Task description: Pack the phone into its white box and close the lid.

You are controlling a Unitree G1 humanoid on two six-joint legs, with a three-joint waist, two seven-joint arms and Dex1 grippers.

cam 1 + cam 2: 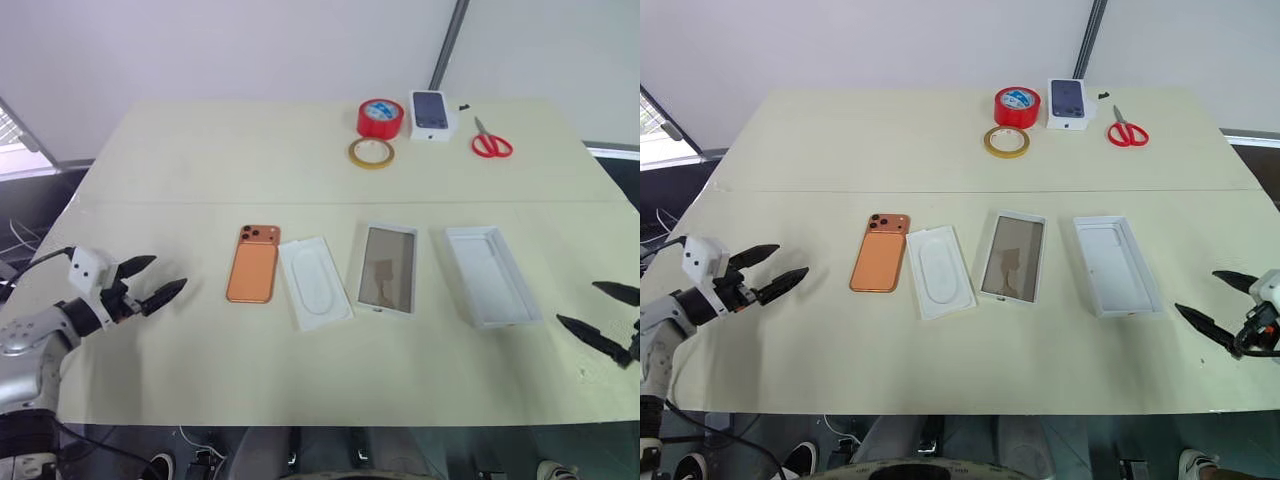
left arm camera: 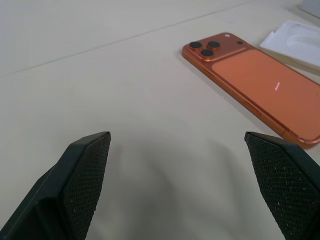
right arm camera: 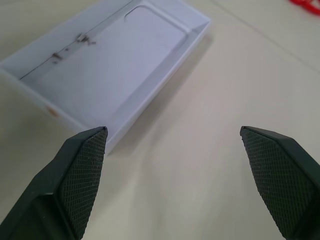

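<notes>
I will see a printed orange phone on the white lid (image 1: 492,277) when I turn the lid over, because the small white box shows a printed dark phone (image 1: 430,110).
The orange phone (image 1: 252,263) lies back up on the table, its camera cluster at the far corner. To its right come a thin white insert (image 1: 314,282), then the white box (image 1: 388,268) with its glossy grey-brown inner face, then the taller-walled white lid (image 1: 490,275), open side up. My left gripper (image 1: 168,273) hovers open just left of the phone, pointing at it; the phone (image 2: 260,90) shows past its fingers. Off the lid's near right corner, my right gripper (image 1: 578,303) stands open over bare table. The lid (image 3: 110,60) lies just ahead of it.
At the table's far side stand a red tape roll (image 1: 380,118), a yellow tape ring (image 1: 371,152), a small white box printed with a dark phone (image 1: 432,113) and red scissors (image 1: 490,143). The table's front edge (image 1: 330,424) runs close below both grippers.
</notes>
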